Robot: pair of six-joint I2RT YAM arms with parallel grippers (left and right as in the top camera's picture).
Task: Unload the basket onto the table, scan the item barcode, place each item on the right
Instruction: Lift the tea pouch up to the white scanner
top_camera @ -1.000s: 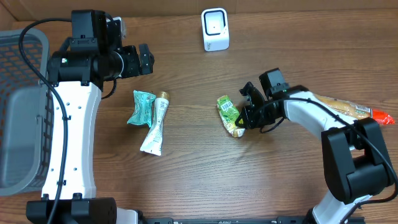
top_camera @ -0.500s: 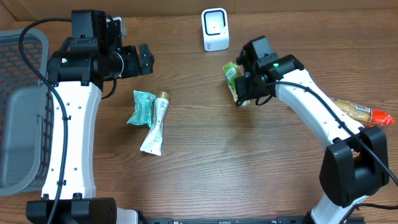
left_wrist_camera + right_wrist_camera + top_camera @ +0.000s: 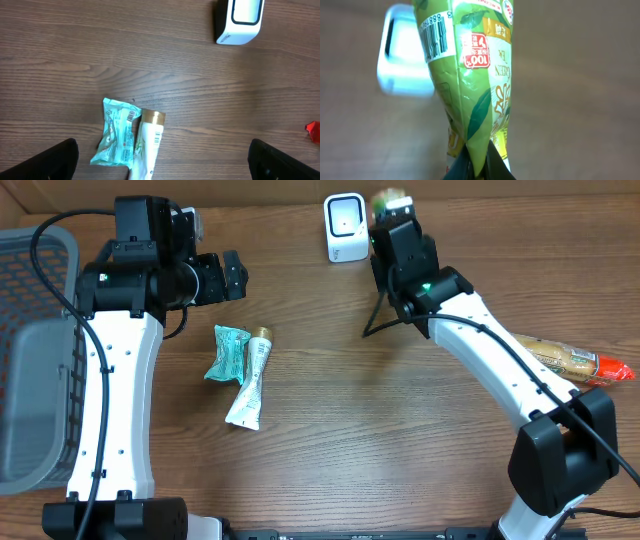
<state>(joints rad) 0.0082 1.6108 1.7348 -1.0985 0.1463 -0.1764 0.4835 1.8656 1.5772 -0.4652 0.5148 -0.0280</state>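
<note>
Next, my right gripper tips the packet and moves its barcode side over the scanner's window (image 3: 346,217), because the barcode on the green tea packet (image 3: 437,36) faces away from the scanner.
My right gripper (image 3: 479,167) is shut on the bottom edge of a green tea packet (image 3: 470,75), held up in the air. A black barcode (image 3: 435,40) shows near the packet's upper left. Just behind it stands the white barcode scanner (image 3: 402,65). From overhead the green packet (image 3: 390,200) pokes out beyond the right gripper (image 3: 397,225), right beside the scanner (image 3: 346,227). My left gripper (image 3: 162,160) hangs open high over the table, nothing between its fingers (image 3: 47,161).
A teal packet (image 3: 226,352) and a white tube (image 3: 250,378) lie side by side left of centre. An orange-brown snack bag (image 3: 570,360) lies at the right edge. A grey basket (image 3: 35,350) stands at the far left.
The right arm lifted the green packet off the table and carried it up and back to the scanner. The left arm stayed still.
</note>
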